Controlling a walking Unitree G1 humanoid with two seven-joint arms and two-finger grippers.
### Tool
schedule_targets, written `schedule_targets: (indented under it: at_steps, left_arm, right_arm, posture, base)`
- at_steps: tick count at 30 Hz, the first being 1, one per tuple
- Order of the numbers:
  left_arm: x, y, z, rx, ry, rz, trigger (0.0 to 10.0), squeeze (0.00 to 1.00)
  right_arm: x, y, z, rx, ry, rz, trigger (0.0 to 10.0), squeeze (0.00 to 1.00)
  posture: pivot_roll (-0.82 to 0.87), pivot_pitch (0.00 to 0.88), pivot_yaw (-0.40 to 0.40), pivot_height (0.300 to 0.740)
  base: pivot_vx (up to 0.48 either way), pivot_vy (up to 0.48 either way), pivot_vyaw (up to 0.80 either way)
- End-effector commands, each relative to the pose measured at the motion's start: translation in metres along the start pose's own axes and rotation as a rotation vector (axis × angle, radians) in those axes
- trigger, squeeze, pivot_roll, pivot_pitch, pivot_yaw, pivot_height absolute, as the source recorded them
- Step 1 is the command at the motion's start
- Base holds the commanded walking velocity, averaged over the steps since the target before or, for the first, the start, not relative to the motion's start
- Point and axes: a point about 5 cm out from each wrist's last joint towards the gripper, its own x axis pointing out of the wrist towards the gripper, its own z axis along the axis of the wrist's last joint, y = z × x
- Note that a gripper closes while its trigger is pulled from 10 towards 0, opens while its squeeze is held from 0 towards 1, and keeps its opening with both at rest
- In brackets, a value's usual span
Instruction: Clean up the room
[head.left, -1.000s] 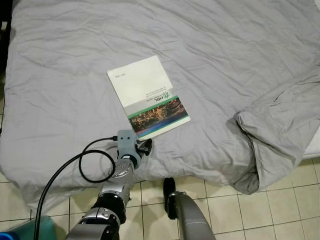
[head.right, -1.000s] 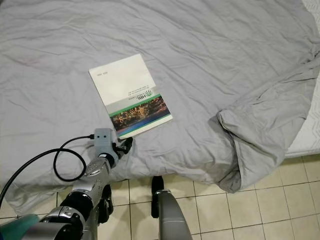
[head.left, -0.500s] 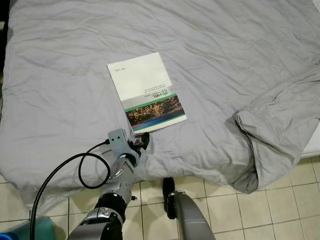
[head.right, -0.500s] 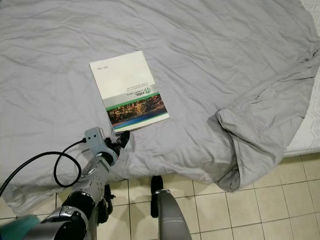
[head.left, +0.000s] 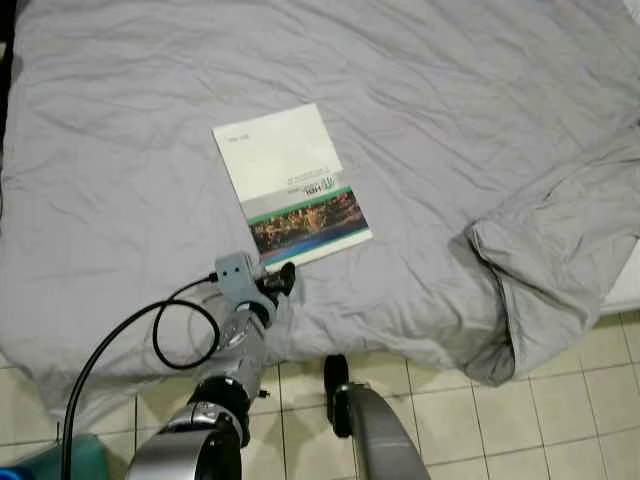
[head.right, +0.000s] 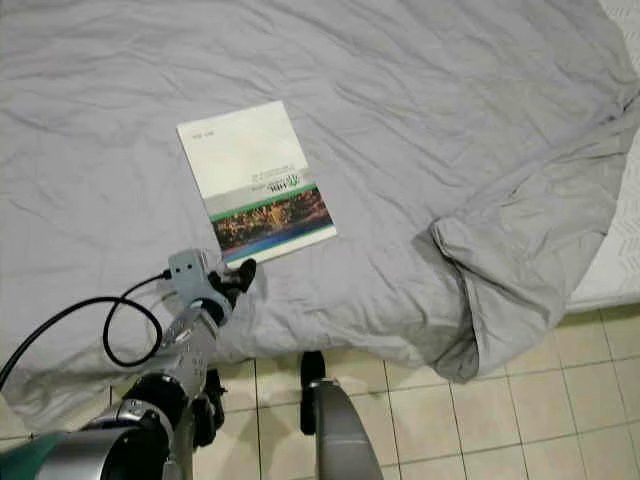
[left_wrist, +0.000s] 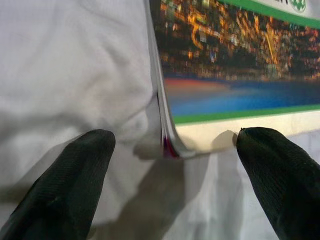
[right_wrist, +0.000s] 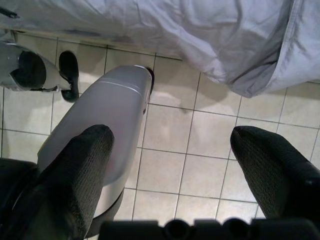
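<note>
The booklet already bends a little at its thin edge, so its loose end should bend over in a curve when I lift it by its corner and carry it.
A thin booklet with a white cover and a city photo across its near end lies flat on the grey bedsheet. My left gripper is open at the booklet's near corner, just above the sheet. In the left wrist view that corner sits between my two black fingertips, with a gap on the left and the booklet's near edge running past the right fingertip. My right gripper hangs open over the tiled floor, with nothing between its fingers.
The bed's near edge runs across the bottom of the head views, with beige floor tiles below it. A folded-back lump of the sheet lies at the right. A black cable loops from my left wrist.
My left gripper has moved forward over the sheet, up to the booklet's near corner. The booklet itself has turned a little and shifted slightly away.
</note>
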Motion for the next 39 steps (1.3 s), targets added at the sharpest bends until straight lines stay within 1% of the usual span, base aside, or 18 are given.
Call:
schedule_targets:
  at_steps: [1, 6, 8, 9, 11, 13, 14, 15, 17, 19, 21, 22, 23, 24, 27, 34, 37, 39]
  left_arm:
    - [-0.003, 0.01, -0.007, -0.037, 0.02, 0.054, 10.0, 0.0]
    - [0.006, 0.013, 0.019, -0.069, -0.053, 0.096, 10.0, 0.0]
    - [0.007, 0.015, 0.025, -0.094, -0.058, 0.116, 10.0, 0.0]
    - [0.009, 0.015, 0.025, -0.105, -0.039, 0.131, 10.0, 0.0]
    - [0.009, 0.012, 0.018, -0.132, 0.029, 0.141, 10.0, 0.0]
    - [0.009, 0.01, 0.012, -0.157, 0.069, 0.14, 10.0, 0.0]
    - [0.009, 0.01, 0.012, -0.157, 0.069, 0.14, 10.0, 0.0]
    - [0.009, 0.009, 0.009, -0.173, 0.081, 0.141, 10.0, 0.0]
    - [0.007, 0.003, -0.002, -0.228, 0.147, 0.115, 10.0, 0.0]
    - [0.006, -0.008, -0.011, -0.227, 0.196, 0.066, 10.0, 0.0]
    - [0.006, -0.016, -0.015, -0.203, 0.225, 0.028, 10.0, 0.0]
    - [0.006, -0.019, -0.017, -0.18, 0.236, 0.013, 4.0, 0.0]
    - [0.005, -0.022, -0.019, -0.149, 0.25, -0.002, 0.6, 0.0]
    - [0.005, -0.025, -0.02, -0.131, 0.262, -0.012, 0.0, 0.0]
    - [0.005, -0.032, -0.023, -0.1, 0.289, -0.037, 0.0, 0.0]
    - [0.003, -0.034, -0.029, -0.091, 0.335, -0.049, 0.0, 0.0]
    - [0.002, -0.032, -0.031, -0.102, 0.346, -0.033, 0.0, 0.0]
    - [0.002, -0.029, -0.031, -0.144, 0.34, -0.018, 0.0, 0.0]
  right_arm:
    - [-0.007, 0.0, -0.011, 0.008, 0.074, -0.001, 10.0, 0.0]
    - [-0.013, 0.002, -0.012, -0.002, 0.089, 0.007, 10.0, 0.0]
    - [-0.013, 0.002, -0.013, -0.001, 0.092, 0.007, 10.0, 0.0]
    - [-0.013, 0.002, -0.013, -0.001, 0.092, 0.008, 10.0, 0.0]
    - [-0.012, 0.002, -0.014, 0.0, 0.09, 0.008, 10.0, 0.0]
    - [-0.012, 0.003, -0.014, 0.001, 0.088, 0.009, 10.0, 0.0]
    - [-0.012, 0.003, -0.014, 0.001, 0.088, 0.009, 10.0, 0.0]
    - [-0.012, 0.003, -0.014, 0.002, 0.087, 0.01, 10.0, 0.0]
    - [-0.013, 0.004, -0.014, 0.003, 0.086, 0.012, 10.0, 0.0]
    - [-0.015, 0.006, -0.014, 0.006, 0.088, 0.012, 10.0, 0.0]
    - [-0.016, 0.006, -0.014, 0.008, 0.091, 0.011, 10.0, 0.0]
    - [-0.017, 0.007, -0.015, 0.009, 0.093, 0.011, 10.0, 0.0]
    - [-0.017, 0.007, -0.015, 0.01, 0.095, 0.011, 10.0, 0.0]
    - [-0.018, 0.008, -0.015, 0.011, 0.097, 0.011, 10.0, 0.0]
    - [-0.018, 0.009, -0.017, 0.015, 0.1, 0.011, 10.0, 0.0]
    - [-0.017, 0.01, -0.019, 0.019, 0.1, 0.013, 10.0, 0.0]
    - [-0.018, 0.011, -0.018, 0.02, 0.101, 0.012, 10.0, 0.0]
    - [-0.02, 0.011, -0.018, 0.019, 0.105, 0.013, 10.0, 0.0]
  posture:
    - [-0.45, 0.663, -0.179, 0.74]
    - [-0.46, 0.665, -0.184, 0.74]
    - [-0.46, 0.663, -0.181, 0.74]
    - [-0.45, 0.662, -0.179, 0.74]
    - [-0.45, 0.662, -0.179, 0.74]
    - [-0.45, 0.662, -0.173, 0.74]
    - [-0.45, 0.662, -0.173, 0.74]
    - [-0.45, 0.662, -0.173, 0.74]
    - [-0.45, 0.659, -0.174, 0.74]
    - [-0.46, 0.662, -0.175, 0.74]
    - [-0.46, 0.664, -0.175, 0.74]
    - [-0.46, 0.667, -0.173, 0.74]
    - [-0.46, 0.667, -0.17, 0.74]
    - [-0.46, 0.666, -0.17, 0.74]
    - [-0.45, 0.667, -0.166, 0.74]
    - [-0.45, 0.667, -0.16, 0.74]
    - [-0.45, 0.668, -0.162, 0.74]
    - [-0.46, 0.668, -0.165, 0.74]
  base:
    - [0.0, 0.0, 0.0]
    - [0.0, 0.0, 0.0]
    - [0.0, 0.0, 0.0]
    - [0.0, 0.0, 0.0]
    - [0.0, 0.0, 0.0]
    - [0.0, 0.0, 0.0]
    - [0.0, 0.0, 0.0]
    - [0.0, 0.0, 0.0]
    - [0.0, 0.0, 0.0]
    - [0.0, 0.0, 0.0]
    - [0.0, 0.0, 0.0]
    - [0.0, 0.0, 0.0]
    - [0.0, 0.0, 0.0]
    - [0.0, 0.0, 0.0]
    - [0.0, 0.0, 0.0]
    - [0.0, 0.0, 0.0]
    - [0.0, 0.0, 0.0]
    - [0.0, 0.0, 0.0]
